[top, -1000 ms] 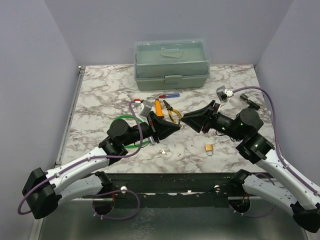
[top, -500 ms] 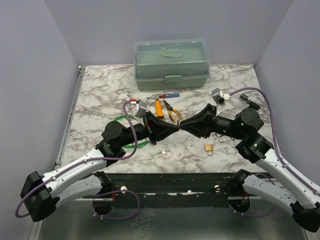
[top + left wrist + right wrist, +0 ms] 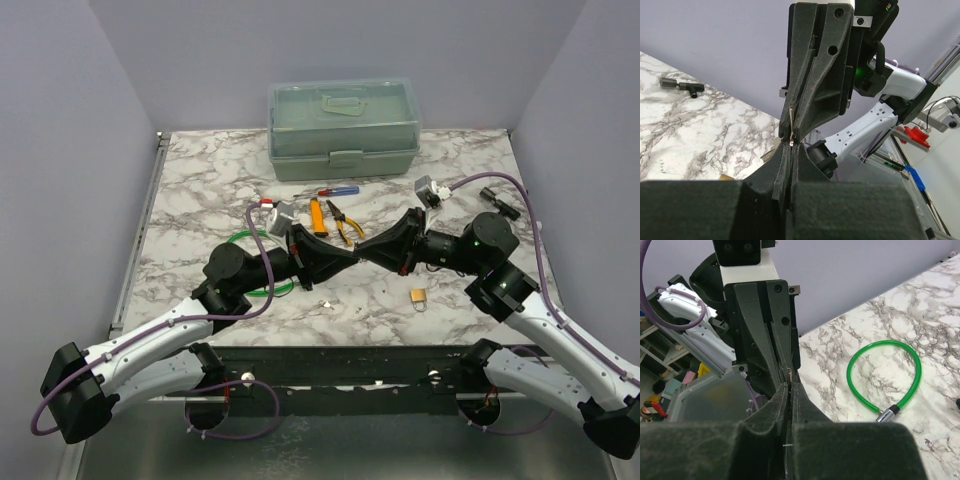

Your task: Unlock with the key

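The key (image 3: 791, 120) stands tucked along my right gripper's fingers, so they should hold it pointing down while my left gripper opens to change its hold (image 3: 791, 143).
My left gripper (image 3: 350, 256) and right gripper (image 3: 366, 247) meet tip to tip above the table's middle. Both are shut. A thin metal key (image 3: 791, 125) stands edge-on where the tips touch. It sticks out of my left gripper (image 3: 791, 146) along the right one's fingers. In the right wrist view the key (image 3: 790, 374) pokes out of my right gripper (image 3: 790, 385). Both seem to pinch it. A small brass padlock (image 3: 418, 297) lies on the marble table (image 3: 200, 190) below the right arm, apart from both grippers. A green cable lock (image 3: 250, 268) lies under the left arm and also shows in the right wrist view (image 3: 883, 375).
A small silver key-like piece (image 3: 322, 306) lies on the table near the front. Orange-handled pliers (image 3: 345, 226), an orange tool (image 3: 317, 215) and a red-and-blue screwdriver (image 3: 330, 191) lie behind the grippers. A green toolbox (image 3: 343, 128) stands at the back. A black fitting (image 3: 497, 190) lies at the right.
The two grippers were a little apart one second ago. They have come together and now touch tip to tip. The left arm has drawn slightly left and the right arm has reached further left.
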Controlling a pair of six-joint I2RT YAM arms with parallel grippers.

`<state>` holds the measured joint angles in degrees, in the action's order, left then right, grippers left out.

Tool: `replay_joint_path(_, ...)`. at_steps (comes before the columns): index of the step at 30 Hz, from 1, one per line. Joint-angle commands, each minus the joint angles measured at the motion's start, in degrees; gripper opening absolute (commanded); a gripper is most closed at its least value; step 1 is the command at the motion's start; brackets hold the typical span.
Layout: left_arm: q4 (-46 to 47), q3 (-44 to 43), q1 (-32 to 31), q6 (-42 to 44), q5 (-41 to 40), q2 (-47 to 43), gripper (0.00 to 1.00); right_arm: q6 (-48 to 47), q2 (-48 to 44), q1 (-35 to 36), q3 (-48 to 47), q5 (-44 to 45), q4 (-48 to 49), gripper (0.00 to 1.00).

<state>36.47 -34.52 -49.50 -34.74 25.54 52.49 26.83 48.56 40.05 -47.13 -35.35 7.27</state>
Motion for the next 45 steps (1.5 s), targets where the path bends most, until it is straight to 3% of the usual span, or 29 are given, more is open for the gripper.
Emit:
replay_joint_path(1, 3.7, 0.5, 0.0, -0.4, 0.1, -0.7, 0.00, -1.7, 0.9, 0.3, 1.2, -3.9, -0.1, 0.01)
replay_joint_path(7, 3.7, 1.2, 0.0, -0.4, -2.1, -0.5, 0.02, -1.8, 0.2, 0.2, 3.6, -7.2, 3.3, 0.01)
replay_joint_path(18, 2.2, 2.7, 0.0, 0.2, -2.9, -1.3, 0.33, -1.6, -1.6, 0.3, 6.3, -5.2, 5.4, 0.01)
replay_joint_path(24, -0.6, 2.7, 0.0, 1.7, -3.6, -2.1, 0.38, -2.3, -2.1, 0.2, 6.8, -3.8, 5.4, 0.00)
replay_joint_path(29, -8.0, 1.3, 0.0, 4.8, -2.4, -4.2, 0.58, -3.7, -2.3, 0.3, 6.6, -3.3, 3.7, 0.00)
replay_joint_path(32, -18.0, -2.4, 0.0, 8.9, 0.1, -5.6, 0.63, -5.4, -2.2, 0.2, 5.9, -3.8, 0.8, 0.00)
replay_joint_path(38, -32.9, -10.1, 0.1, 13.7, 2.1, -7.0, 0.64, -7.9, -1.3, 0.2, 3.3, -8.3, -3.5, 0.00)
replay_joint_path(45, -34.4, -13.2, 0.1, 12.7, 3.1, -3.9, 0.55, -8.7, 1.3, 0.3, 1.9, -15.6, -4.1, 0.01)
